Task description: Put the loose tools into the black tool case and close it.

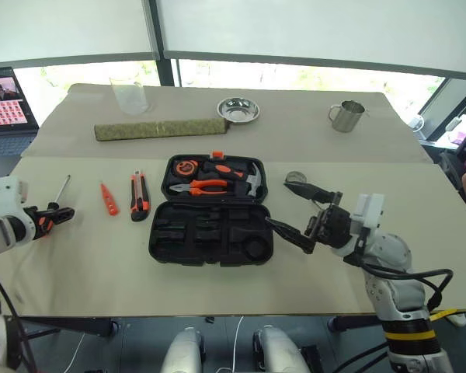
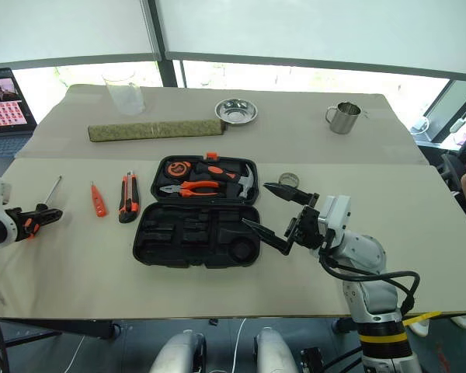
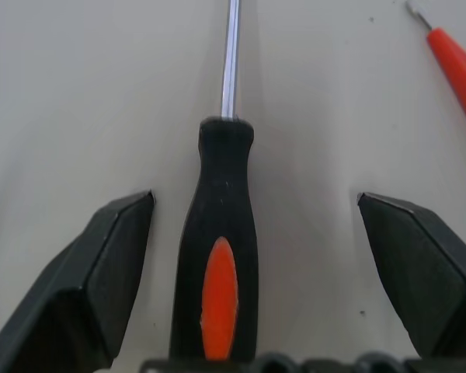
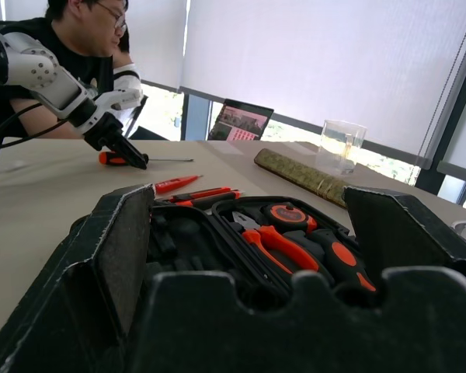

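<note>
I expect the orange tester pen's tip (image 1: 103, 187) to settle between the raised blocks in the black tool case (image 1: 207, 227) when I lower it, because narrow grooves separate those blocks.
The black tool case (image 1: 210, 233) lies open mid-table, its near half showing bare moulded slots, its far half holding pliers, a hammer and a tape measure. Left of it lie a utility knife (image 1: 140, 196), a small tester pen (image 1: 109, 200) and a screwdriver (image 3: 221, 256). My left gripper (image 1: 50, 217) is open with the screwdriver's handle lying between its fingers (image 3: 109, 264), a gap on each side. My right gripper (image 1: 295, 211) hovers open at the case's right edge. A small tape roll (image 1: 296, 179) lies just beyond it.
On the far table stand an olive-green roll (image 1: 159, 128), a clear cup (image 1: 130, 95), a steel bowl (image 1: 238, 109) and a metal mug (image 1: 346, 116). A laptop (image 1: 8, 97) sits at the far left. A person (image 4: 85, 39) sits beyond the table's left side.
</note>
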You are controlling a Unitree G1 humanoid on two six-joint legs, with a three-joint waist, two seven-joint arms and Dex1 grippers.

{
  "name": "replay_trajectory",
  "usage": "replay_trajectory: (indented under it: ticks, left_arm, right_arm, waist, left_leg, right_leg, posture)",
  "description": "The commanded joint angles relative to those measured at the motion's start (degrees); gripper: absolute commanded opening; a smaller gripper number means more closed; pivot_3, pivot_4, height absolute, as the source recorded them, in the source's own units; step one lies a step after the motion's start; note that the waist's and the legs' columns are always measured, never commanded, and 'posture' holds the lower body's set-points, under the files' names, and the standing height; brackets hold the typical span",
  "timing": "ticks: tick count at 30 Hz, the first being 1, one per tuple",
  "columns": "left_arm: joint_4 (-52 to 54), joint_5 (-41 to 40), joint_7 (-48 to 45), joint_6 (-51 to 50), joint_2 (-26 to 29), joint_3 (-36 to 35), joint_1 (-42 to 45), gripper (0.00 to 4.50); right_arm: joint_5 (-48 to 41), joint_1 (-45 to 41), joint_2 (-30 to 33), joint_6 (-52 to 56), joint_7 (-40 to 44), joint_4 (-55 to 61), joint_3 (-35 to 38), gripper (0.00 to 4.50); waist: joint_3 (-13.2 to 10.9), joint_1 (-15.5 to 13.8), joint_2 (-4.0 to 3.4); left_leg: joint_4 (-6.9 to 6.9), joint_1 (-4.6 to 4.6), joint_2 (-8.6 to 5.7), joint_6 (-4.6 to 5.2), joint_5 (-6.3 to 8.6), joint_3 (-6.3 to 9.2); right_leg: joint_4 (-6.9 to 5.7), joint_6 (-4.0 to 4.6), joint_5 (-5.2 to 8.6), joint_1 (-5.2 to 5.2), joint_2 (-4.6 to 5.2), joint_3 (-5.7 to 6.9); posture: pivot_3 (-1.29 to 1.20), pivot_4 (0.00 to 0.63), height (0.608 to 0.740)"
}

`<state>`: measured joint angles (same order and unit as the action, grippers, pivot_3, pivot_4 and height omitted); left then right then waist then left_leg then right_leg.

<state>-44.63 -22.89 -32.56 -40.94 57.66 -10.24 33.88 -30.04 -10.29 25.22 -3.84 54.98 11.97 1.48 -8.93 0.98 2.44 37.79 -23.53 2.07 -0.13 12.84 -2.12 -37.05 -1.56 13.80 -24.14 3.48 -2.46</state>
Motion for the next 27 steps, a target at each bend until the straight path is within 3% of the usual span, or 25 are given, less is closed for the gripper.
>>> replay_trajectory:
  ticks: [1, 7, 10, 12, 14, 18, 23, 27]
  left_arm:
    - [-3.71, 3.21, -3.12, 2.63, -0.13, 0.72, 1.69, 2.92]
    - [-4.41, 5.44, -6.66, 4.83, 0.54, -0.72, 0.44, 0.85]
    - [-0.89, 4.15, -10.32, 12.04, 1.56, -4.31, -0.94, 0.85]
    - [6.96, 2.37, -18.89, 20.93, 1.83, -5.68, -3.37, 0.85]
    - [16.48, 1.49, -27.4, 26.2, 2.31, -4.23, -6.17, 0.85]
    - [32.47, 2.97, -37.33, 30.0, -0.66, 5.34, -4.07, 0.85]
    - [33.64, 13.32, -41.37, 33.83, -7.81, 20.11, 4.47, 0.85]
    - [27.07, 20.11, -40.34, 35.99, -12.33, 25.89, 9.66, 0.85]
  right_arm:
    - [-0.38, 0.55, 0.73, -0.75, -0.21, 3.09, 1.62, 4.5]
    - [-0.1, 1.2, 1.05, -0.52, -0.49, 3.88, 1.55, 4.5]
    - [-0.35, 1.12, 2.45, -0.21, -0.31, 4.15, 2.82, 4.5]
    - [-0.85, 1.34, 4.35, 0.07, -0.14, 4.02, 4.66, 4.5]
    - [-1.25, 1.76, 6.1, 0.22, 0.24, 3.63, 6.37, 4.5]
    - [-2.05, 3.64, 11.01, 1.39, 3.82, 1.9, 9.08, 4.5]
    - [-1.82, 6.0, 14.75, 2.91, 7.26, 0.58, 9.21, 4.5]
    - [-2.33, 6.28, 15.03, 4.58, 6.95, 2.02, 9.67, 4.5]
  waist:
    - [0.0, -0.11, 0.0]
    - [0.0, -0.27, 0.0]
    - [0.0, -0.24, 0.0]
    - [-0.01, -0.34, 0.08]
    - [-0.02, -0.84, 0.15]
    - [0.01, -2.08, 0.15]
    - [0.09, -1.84, 0.01]
    - [0.09, -0.41, 0.02]
  left_leg:
    - [0.01, 0.0, 0.0, 0.0, 0.0, -0.01]
    - [0.05, -0.01, -0.01, 0.0, 0.0, -0.03]
    - [0.05, -0.02, -0.01, 0.0, 0.0, -0.05]
    - [0.07, -0.1, 0.04, 0.0, 0.0, -0.04]
    - [0.1, -0.23, 0.05, -0.05, -0.03, -0.03]
    - [0.17, -0.24, -0.07, -0.06, -0.04, -0.09]
    - [0.25, -0.2, -0.1, -0.03, -0.05, -0.15]
    - [0.3, -0.24, -0.02, -0.01, -0.04, -0.07]
  right_leg:
    - [-0.01, 0.0, 0.0, 0.01, 0.0, 0.0]
    - [-0.01, 0.0, 0.0, 0.03, 0.04, -0.03]
    - [-0.02, 0.0, 0.0, 0.01, 0.05, -0.04]
    - [-0.02, 0.0, 0.0, -0.05, 0.03, -0.01]
    - [0.0, 0.03, -0.02, -0.11, 0.05, 0.03]
    - [0.06, 0.04, -0.03, 0.0, 0.2, 0.01]
    - [0.06, 0.0, -0.03, 0.07, 0.09, -0.08]
    - [0.01, 0.0, -0.04, -0.01, -0.11, -0.18]
  posture:
    - [0.0, 0.15, 0.74]
    - [0.0, 0.15, 0.74]
    - [0.0, 0.15, 0.74]
    - [0.0, 0.15, 0.74]
    - [0.0, 0.15, 0.74]
    - [0.0, 0.15, 0.74]
    - [0.0, 0.15, 0.74]
    - [0.0, 0.15, 0.74]
